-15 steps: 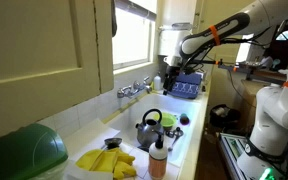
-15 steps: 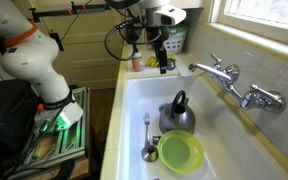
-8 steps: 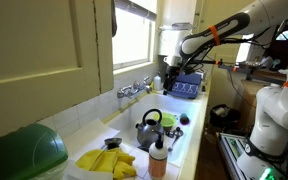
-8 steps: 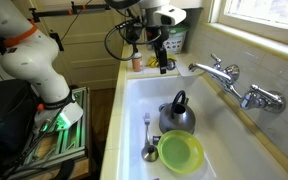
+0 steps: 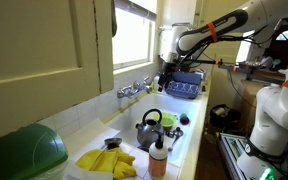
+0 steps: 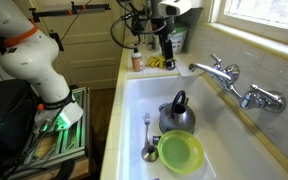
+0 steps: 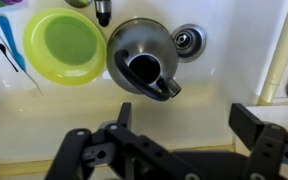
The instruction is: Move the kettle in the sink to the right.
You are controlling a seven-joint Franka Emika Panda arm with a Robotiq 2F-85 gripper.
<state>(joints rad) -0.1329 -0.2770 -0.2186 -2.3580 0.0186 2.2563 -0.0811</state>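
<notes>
Next, my gripper turns its wrist and comes back down to the arched handle (image 6: pixel 179 102), because the kettle's black handle (image 7: pixel 137 81) is far below its fingers and at a slant to them.
The squat shiny grey kettle (image 5: pixel 148 128) with a black arched handle stands in the long white sink (image 5: pixel 195 112). It also shows in an exterior view (image 6: pixel 177 116) and from above in the wrist view (image 7: pixel 142 54). My gripper (image 5: pixel 167 72) hangs high above the sink's end, well away from the kettle, and also shows in an exterior view (image 6: pixel 167 50). In the wrist view the gripper (image 7: pixel 184 125) is open and empty, its two black fingers wide apart over the sink floor (image 7: pixel 214 75).
A green bowl (image 6: pixel 180 152) and a spoon (image 6: pixel 148 140) lie in the sink beside the kettle. The chrome faucet (image 6: pixel 220 72) reaches over the basin. An orange soap pump bottle (image 5: pixel 158 160) and yellow gloves (image 5: pixel 106 160) sit at one end, a blue dish rack (image 5: pixel 187 86) at the other.
My gripper has shifted a little sideways, toward the faucet side above the sink's end. The kettle and the other things have not moved.
</notes>
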